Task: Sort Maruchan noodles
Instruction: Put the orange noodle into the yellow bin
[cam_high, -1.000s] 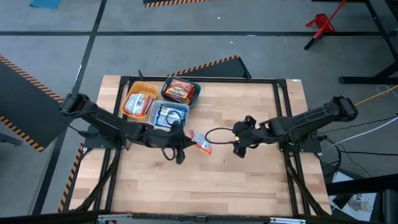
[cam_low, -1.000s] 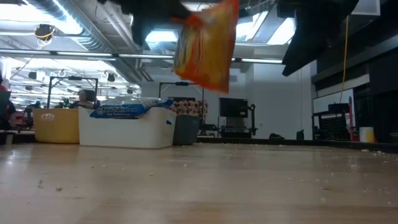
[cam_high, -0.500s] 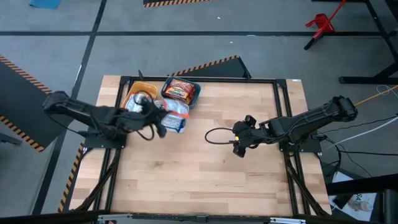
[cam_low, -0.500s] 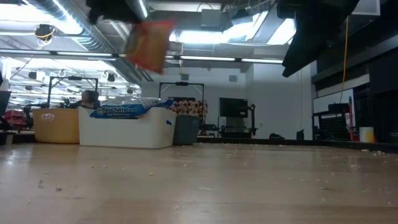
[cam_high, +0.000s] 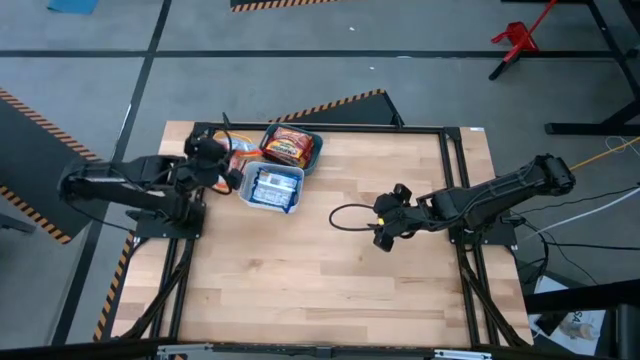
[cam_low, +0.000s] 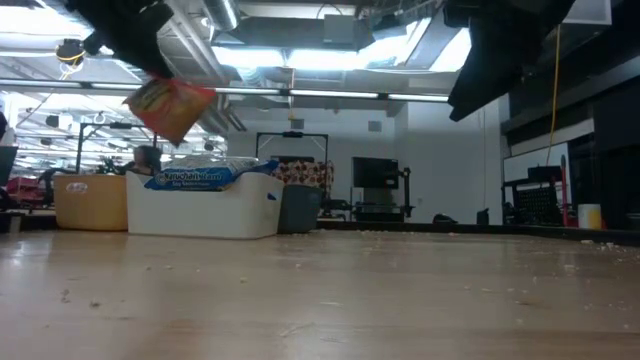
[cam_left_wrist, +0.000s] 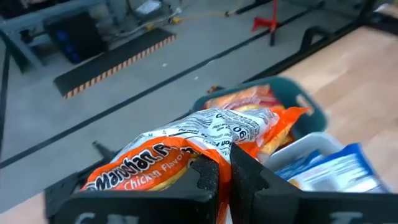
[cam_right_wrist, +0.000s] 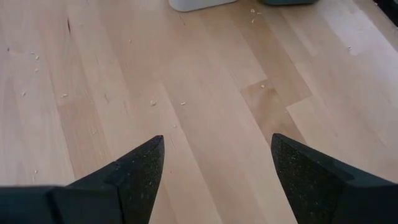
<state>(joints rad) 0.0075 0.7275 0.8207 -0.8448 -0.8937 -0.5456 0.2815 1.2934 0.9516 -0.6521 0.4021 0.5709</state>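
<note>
My left gripper is holding the orange packet too near the white bin's rim (cam_high: 246, 184), so I should pull back and lower the packet into the yellow bin (cam_high: 238, 152).
My left gripper (cam_high: 222, 165) is over the far-left corner of the table, above the yellow bin (cam_low: 90, 201), and is shut on an orange Maruchan packet (cam_low: 168, 106). The wrist view shows the packet's orange print (cam_left_wrist: 155, 163). The white bin (cam_high: 270, 188) holds blue-white packets. Red-orange packets (cam_high: 290, 146) lie in the teal bin. My right gripper (cam_high: 384, 231) hangs open over bare wood right of the table's middle, and its fingers (cam_right_wrist: 134, 171) stand wide apart, touching nothing. My left gripper pinches the orange packet between its two shut fingers (cam_left_wrist: 208, 177) at a crinkled edge of the wrapper (cam_left_wrist: 217, 149). The packet is lifted clear, hanging tilted below the gripper (cam_low: 130, 40), above the level of the bin rims.
Three bins stand close together at the far left: yellow at the left, teal (cam_low: 300, 208) farthest back, white (cam_low: 205, 205) nearest. A black cable loops (cam_high: 345, 215) by the right gripper. Crumbs dot the wood (cam_right_wrist: 152, 102). Bare wood fills the near half of the table.
My left gripper has carried the orange packet from near the table's middle toward the far-left corner, passing over the white bin to above the yellow one. It stayed shut on the packet, which stayed lifted and swung below it. The right arm kept still.
</note>
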